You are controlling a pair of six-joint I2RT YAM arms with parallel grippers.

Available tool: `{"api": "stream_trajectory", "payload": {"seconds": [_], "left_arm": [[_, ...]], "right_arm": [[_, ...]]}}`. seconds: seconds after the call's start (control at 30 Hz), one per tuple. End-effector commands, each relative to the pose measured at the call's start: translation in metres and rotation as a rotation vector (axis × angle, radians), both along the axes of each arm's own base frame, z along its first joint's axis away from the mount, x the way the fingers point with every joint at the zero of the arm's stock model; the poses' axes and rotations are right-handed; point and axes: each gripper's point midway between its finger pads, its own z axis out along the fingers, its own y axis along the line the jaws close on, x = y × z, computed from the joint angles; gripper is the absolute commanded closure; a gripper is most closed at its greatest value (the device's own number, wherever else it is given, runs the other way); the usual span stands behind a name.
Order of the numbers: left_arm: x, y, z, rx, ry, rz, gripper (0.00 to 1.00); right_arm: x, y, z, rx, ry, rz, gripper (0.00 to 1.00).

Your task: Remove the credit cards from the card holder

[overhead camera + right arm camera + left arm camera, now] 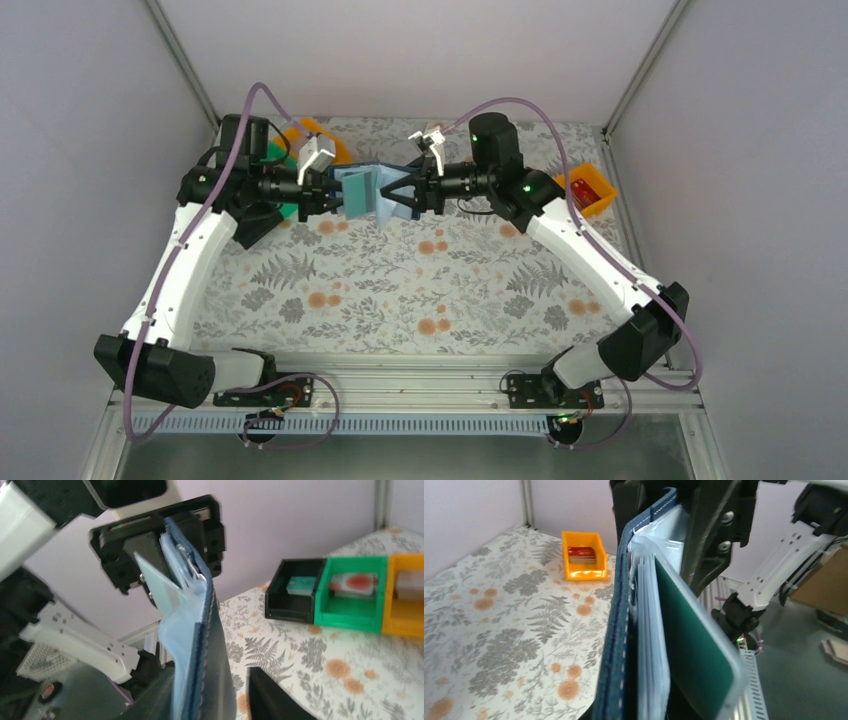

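Observation:
My right gripper should close on pockets and cover together to spread the card holder flat, because the pale pockets stick out from the navy cover.
The card holder is held upright above the table at the back centre, between my two grippers. My left gripper is shut on its left half. In the left wrist view the navy cover stands on edge over my left gripper, with pale pockets and a green credit card in a clear sleeve. My right gripper straddles the other half. In the right wrist view that gripper has the holder against one finger. Bare table shows before the other finger. A pale teal card sticks out.
Black, green and orange bins stand in a row at the back left; the green one holds a pale card with a reddish blotch. Another orange bin with a red card stands at the right edge.

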Motion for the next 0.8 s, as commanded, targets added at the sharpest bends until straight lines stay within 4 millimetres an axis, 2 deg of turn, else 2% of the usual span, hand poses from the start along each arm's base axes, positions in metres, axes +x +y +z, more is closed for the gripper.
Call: {"api": "stream_trajectory", "payload": {"seconds": [0.0,0.07,0.13,0.2,0.27,0.3,0.33,0.4,0.47,0.53,0.67,0.77], "left_arm": [[0.018,0.009,-0.007,0.093,-0.044,0.111,0.98],[0.059,0.037,-0.026,0.291,-0.103,0.358,0.98],[0.103,0.088,-0.04,0.587,-0.22,0.679,0.98],[0.122,0.127,-0.042,0.842,-0.335,0.878,0.98],[0.125,0.136,-0.036,0.918,-0.372,0.929,0.98],[0.123,0.13,-0.032,0.887,-0.364,0.91,0.98],[0.119,0.116,-0.027,0.823,-0.346,0.854,0.98],[0.102,0.079,-0.024,0.671,-0.29,0.672,0.98],[0.083,0.047,-0.02,0.531,-0.233,0.509,0.98],[0.071,0.029,-0.016,0.438,-0.181,0.411,0.98],[0.064,0.02,-0.015,0.358,-0.116,0.344,0.98],[0.05,0.011,-0.005,0.283,-0.104,0.261,0.98]], "right_arm": [[0.02,-0.023,0.018,-0.012,-0.072,-0.163,0.54],[0.038,-0.045,0.015,-0.042,-0.066,-0.302,0.41],[0.058,-0.067,0.008,-0.107,-0.059,-0.475,0.37],[0.072,-0.082,-0.001,-0.167,-0.05,-0.593,0.37],[0.065,-0.076,-0.002,-0.15,-0.033,-0.544,0.4],[0.056,-0.066,0.001,-0.115,-0.025,-0.474,0.43],[0.043,-0.055,0.006,-0.065,-0.023,-0.385,0.46],[0.013,-0.033,0.012,0.03,-0.025,-0.2,0.5],[-0.001,-0.019,0.01,0.063,-0.031,-0.116,0.52],[-0.002,-0.015,0.012,0.064,-0.043,-0.106,0.56],[-0.009,-0.014,0.025,0.115,-0.063,-0.074,0.59],[0.008,-0.013,0.014,0.067,-0.044,-0.167,0.57]]}}
